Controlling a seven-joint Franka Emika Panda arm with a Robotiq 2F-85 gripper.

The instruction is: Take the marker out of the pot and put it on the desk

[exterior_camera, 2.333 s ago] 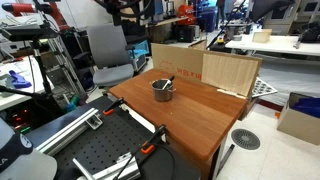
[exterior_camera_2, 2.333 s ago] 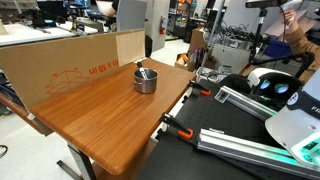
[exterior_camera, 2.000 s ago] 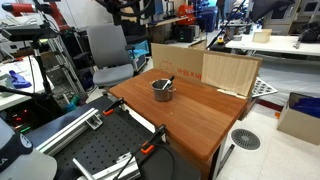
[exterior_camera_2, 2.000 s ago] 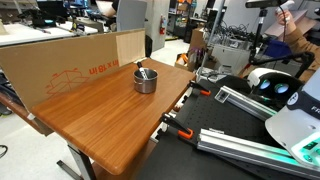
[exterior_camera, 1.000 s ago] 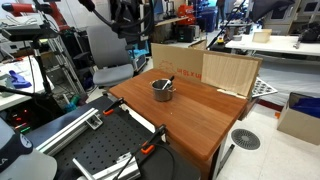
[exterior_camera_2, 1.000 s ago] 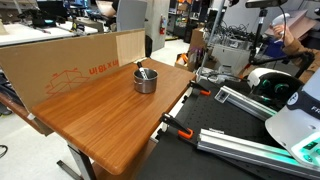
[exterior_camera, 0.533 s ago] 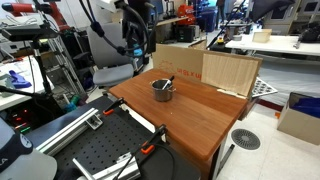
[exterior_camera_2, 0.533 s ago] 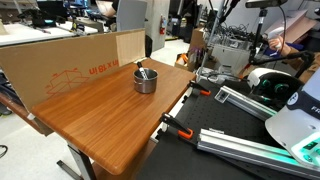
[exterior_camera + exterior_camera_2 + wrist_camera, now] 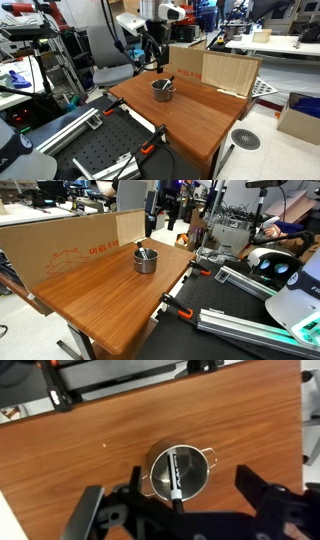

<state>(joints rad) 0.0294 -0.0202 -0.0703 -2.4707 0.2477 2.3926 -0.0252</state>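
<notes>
I should go on down before I stop with my gripper's open fingers on both sides of the marker's end, because it sticks out over the pot's rim and my fingers are across the marker's narrow width.
The small grey metal pot stands on the reddish-brown wooden desk, toward its back edge. It also shows in the other exterior view and in the wrist view. The dark marker lies slanted inside it, one end sticking over the rim. My gripper hangs open and empty in the air above and behind the pot, well clear of it. In the wrist view its two dark fingers frame the pot from above.
Cardboard sheets stand along the desk's back edge. A black perforated board with orange-handled clamps adjoins the desk's front side. An office chair stands behind.
The arm has swung in from the left and come down, so the open gripper now hangs above the pot. Pot and marker have not moved.
</notes>
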